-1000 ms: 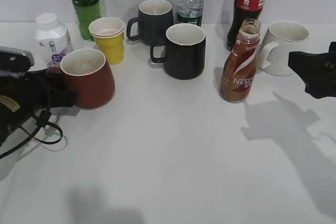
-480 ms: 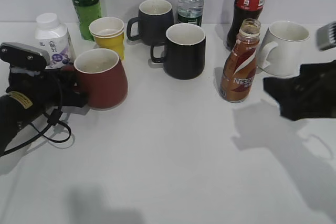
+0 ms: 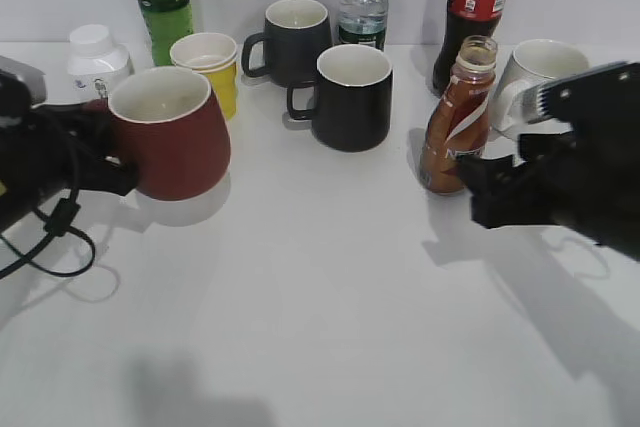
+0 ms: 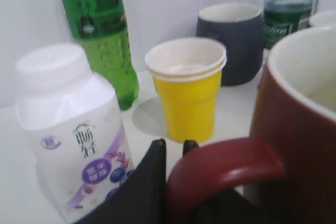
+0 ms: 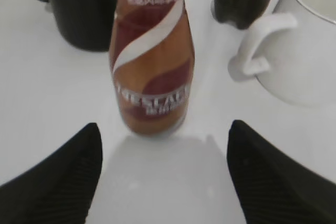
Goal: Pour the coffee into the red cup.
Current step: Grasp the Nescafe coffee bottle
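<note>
Dark coffee should collect in the red cup when the robot pours, because the brown coffee bottle's uncapped opening point(image 3: 478, 45) is above a brown fill.
The red cup point(image 3: 170, 133) is held up off the white table by its handle point(image 4: 220, 169) in my left gripper point(image 3: 95, 152), which is shut on that handle point(image 4: 176, 153). The cup looks empty inside. The brown coffee bottle point(image 3: 458, 119), uncapped, stands upright at centre right. My right gripper point(image 3: 480, 192) is open just in front of the bottle, not touching it; in the right wrist view the bottle point(image 5: 152, 59) stands ahead between the spread fingers point(image 5: 163, 145).
Behind stand a green bottle point(image 3: 158, 2), a white yoghurt bottle point(image 3: 96, 57), stacked yellow paper cups point(image 3: 207, 69), a dark grey mug point(image 3: 294, 39), a black mug point(image 3: 350, 95), a water bottle point(image 3: 362, 2), a cola bottle point(image 3: 475, 7) and a white mug point(image 3: 540, 77).
My left gripper has lifted the red cup off the table and brought it forward. My right gripper has moved left and closer to the coffee bottle.
</note>
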You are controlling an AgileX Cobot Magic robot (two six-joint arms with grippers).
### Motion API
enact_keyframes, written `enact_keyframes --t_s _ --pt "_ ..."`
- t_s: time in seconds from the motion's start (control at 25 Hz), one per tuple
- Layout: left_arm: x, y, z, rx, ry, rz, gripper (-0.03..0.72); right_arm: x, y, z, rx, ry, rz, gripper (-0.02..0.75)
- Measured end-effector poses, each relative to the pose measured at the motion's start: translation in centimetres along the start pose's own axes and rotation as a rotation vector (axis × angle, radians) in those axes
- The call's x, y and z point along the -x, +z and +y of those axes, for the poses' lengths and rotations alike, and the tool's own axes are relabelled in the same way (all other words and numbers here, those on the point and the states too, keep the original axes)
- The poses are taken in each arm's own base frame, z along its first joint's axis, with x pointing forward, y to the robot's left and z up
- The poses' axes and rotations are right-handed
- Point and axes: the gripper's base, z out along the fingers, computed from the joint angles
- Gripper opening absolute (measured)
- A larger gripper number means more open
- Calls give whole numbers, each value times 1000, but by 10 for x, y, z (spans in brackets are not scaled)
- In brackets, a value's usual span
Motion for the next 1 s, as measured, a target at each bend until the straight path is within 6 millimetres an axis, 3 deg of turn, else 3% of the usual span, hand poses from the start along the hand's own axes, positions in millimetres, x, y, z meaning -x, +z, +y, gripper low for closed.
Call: enact_keyframes --t_s 0.44,0.76,1.0 --pt "10 -18 -21 -78 18 4 65 -35 47 3 -18 3 -86 556" --pt "11 -19 -40 -156 32 1 65 -33 84 6 -21 13 -125 556" --pt "11 -20 -43 -173 38 0 65 -27 92 6 -24 18 -137 503"
